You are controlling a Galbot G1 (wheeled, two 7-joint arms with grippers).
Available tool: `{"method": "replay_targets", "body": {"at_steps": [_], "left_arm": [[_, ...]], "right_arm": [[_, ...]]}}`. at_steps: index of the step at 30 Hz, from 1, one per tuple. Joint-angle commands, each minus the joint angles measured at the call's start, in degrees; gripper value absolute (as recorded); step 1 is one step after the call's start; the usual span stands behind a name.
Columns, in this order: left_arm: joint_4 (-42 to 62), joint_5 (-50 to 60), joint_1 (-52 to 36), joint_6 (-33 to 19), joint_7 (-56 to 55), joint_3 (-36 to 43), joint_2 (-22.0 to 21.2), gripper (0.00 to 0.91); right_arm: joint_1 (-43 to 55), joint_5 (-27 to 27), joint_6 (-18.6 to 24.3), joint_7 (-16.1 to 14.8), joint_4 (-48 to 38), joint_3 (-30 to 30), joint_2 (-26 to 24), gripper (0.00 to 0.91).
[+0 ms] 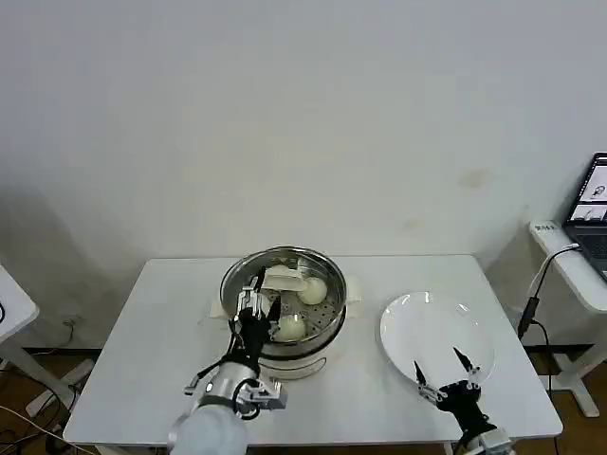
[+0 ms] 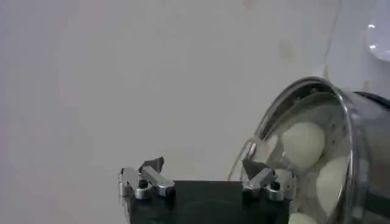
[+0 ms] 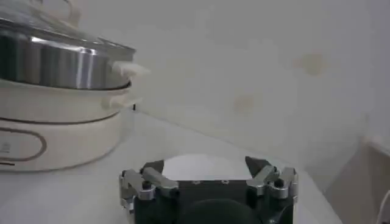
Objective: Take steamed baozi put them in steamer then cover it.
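Note:
The glass lid (image 1: 296,296) will shift a little and come to sit flush when the robot pushes the lid's handle, because a crescent gap (image 2: 300,95) can be seen along the steamer's rim.
The shiny steel steamer (image 1: 327,322) stands on its white base mid-table. A clear glass lid (image 3: 36,15) rests on its rim. Through the lid I see cream-white baozi: one (image 1: 313,291) at the far side and one (image 1: 291,327) nearer me. The left wrist view shows three baozi, one of them (image 2: 303,143) by the steamer wall (image 2: 359,140). My left gripper (image 1: 258,305) (image 2: 203,167) is open and empty at the steamer's near-left rim. My right gripper (image 1: 439,363) (image 3: 204,165) hangs open and empty over the near edge of the plate.
A bare white plate (image 1: 432,327) (image 3: 183,163) lies to the right of the steamer. The steamer's white base (image 3: 55,134) has side handles. A side table with a laptop (image 1: 593,213) and a cable stands at the far right, and another table's edge (image 1: 14,303) shows at the left.

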Motion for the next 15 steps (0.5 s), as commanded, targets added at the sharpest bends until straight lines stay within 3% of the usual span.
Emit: {"method": "replay_targets", "body": {"at_steps": [1,15], "left_arm": [[4.7,4.1,-3.8,-0.2,2.8,0.3,0.3,0.907],[6.8,5.1,-8.3,1.5,3.9,3.2,-0.1,0.907]], "right_arm": [[-0.2,0.0,0.0,0.0,0.4,0.1,0.2,0.907],[-0.1,0.0,0.0,0.0,0.0,0.3,0.4,0.907]]}}
